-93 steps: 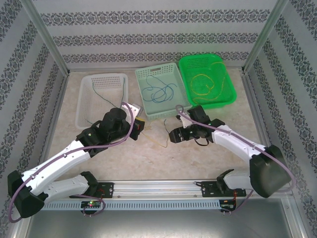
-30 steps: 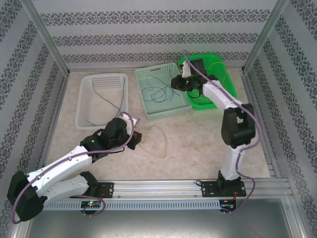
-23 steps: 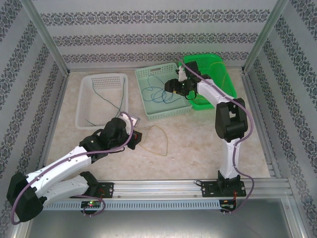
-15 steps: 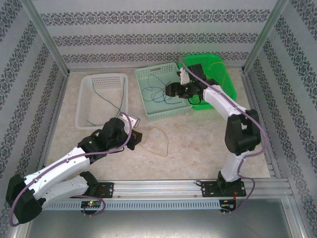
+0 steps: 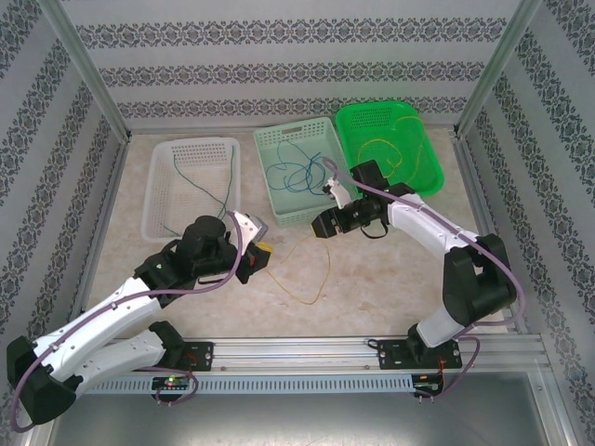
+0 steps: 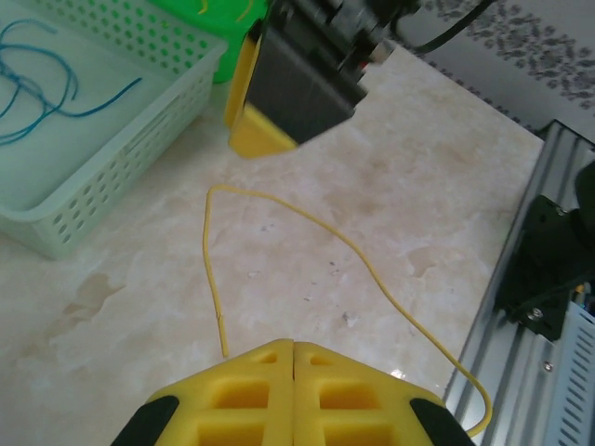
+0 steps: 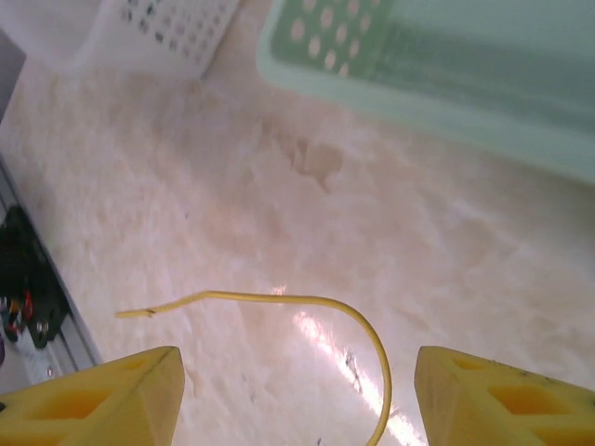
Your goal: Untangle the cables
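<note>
My right gripper should keep lowering its open fingers until they close around the cable [image 7: 384, 372], because the yellow cable's bend [image 7: 358, 318] below them lies clear of the baskets.
A yellow cable [image 5: 327, 271] lies in an open loop on the marble table between my two grippers. My left gripper [image 5: 262, 253] is shut on the yellow cable; one end of that cable [image 6: 221, 346] lies just left of its tips [image 6: 294, 346]. My right gripper [image 5: 318, 227] hangs open over the loop's top bend [image 7: 279, 297], and its fingers [image 7: 130, 390] straddle the cable without touching it. Blue cables [image 5: 302, 173] curl in the pale green basket [image 5: 279, 212]. A dark green cable [image 5: 212, 189] lies in the white basket [image 5: 158, 218]. Another yellow cable [image 5: 386, 153] sits in the bright green basket [image 5: 432, 177].
The three baskets stand in a row at the back of the table. The pale green basket's corner [image 6: 121, 153] is close to both grippers. The metal rail [image 6: 558, 279] with the arm bases runs along the near edge. Patterned walls close in the sides.
My right arm has swung back from the baskets to the table's middle with its jaws part open. The yellow loop has stretched toward the near edge. My left gripper has shifted slightly, still shut on the yellow cable.
</note>
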